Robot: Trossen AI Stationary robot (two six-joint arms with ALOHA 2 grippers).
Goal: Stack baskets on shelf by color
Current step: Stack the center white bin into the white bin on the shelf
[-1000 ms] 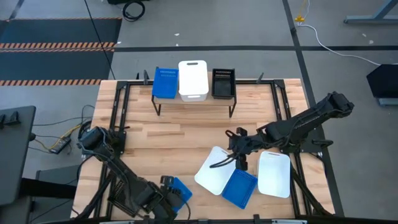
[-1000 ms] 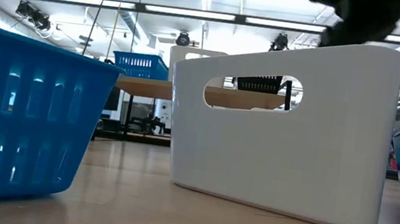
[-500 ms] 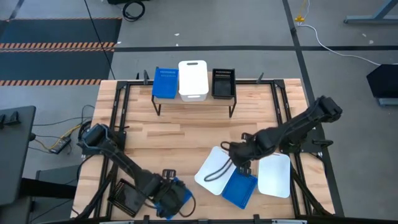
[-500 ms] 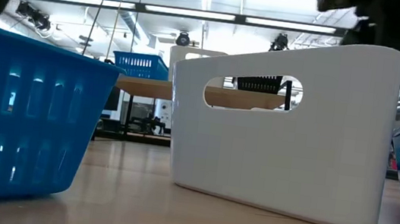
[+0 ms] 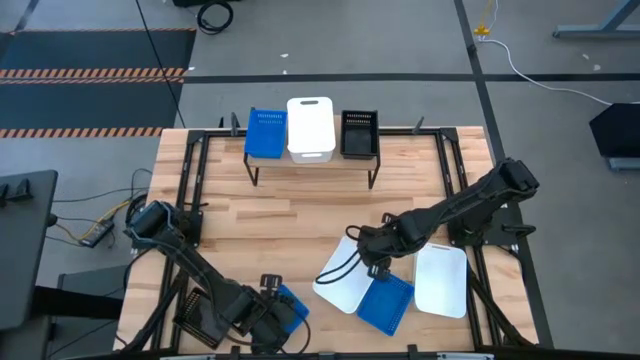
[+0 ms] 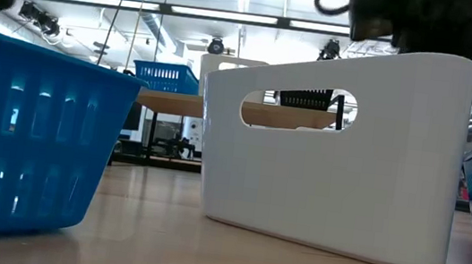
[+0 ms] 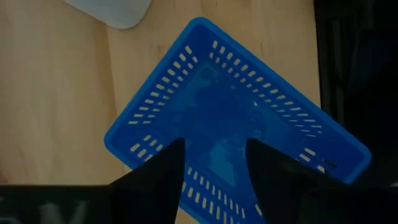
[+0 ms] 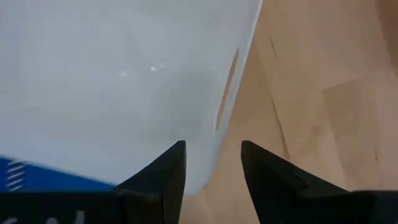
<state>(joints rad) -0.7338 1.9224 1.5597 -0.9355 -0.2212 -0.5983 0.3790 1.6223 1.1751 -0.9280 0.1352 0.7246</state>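
Note:
My gripper will get the tilted white basket [image 5: 341, 279] to nest inside the shelf's white basket [image 5: 311, 128] when it stacks it, because the shelf's basket has an open top of matching shape.
On the shelf [image 5: 335, 157] at the far edge stand a blue [image 5: 265, 132], a white [image 5: 310, 127] and a black basket [image 5: 359, 133]. My left gripper [image 7: 214, 143] is open above a blue basket [image 7: 230, 118] at the near edge, with both fingers over its inside. My right gripper [image 8: 212, 149] is open over the far end wall [image 8: 227, 93] of a tilted white basket [image 5: 340, 280], one finger over the inside and one outside. In the low view it shows dark [image 6: 412, 18] just above that rim. A second blue basket [image 5: 388, 303] and a second white basket [image 5: 440, 280] lie beside it.
A black basket [image 5: 205, 315] sits at the near left corner, under my left arm. The black frame rails [image 5: 190, 180] run along both sides of the table. Bare wood [image 5: 290, 220] lies between the shelf and the loose baskets.
My right gripper has moved toward the table's left and near edges and come down over the tilted white basket's far wall. My left gripper has come down over the blue basket at the near edge. The baskets have kept still.

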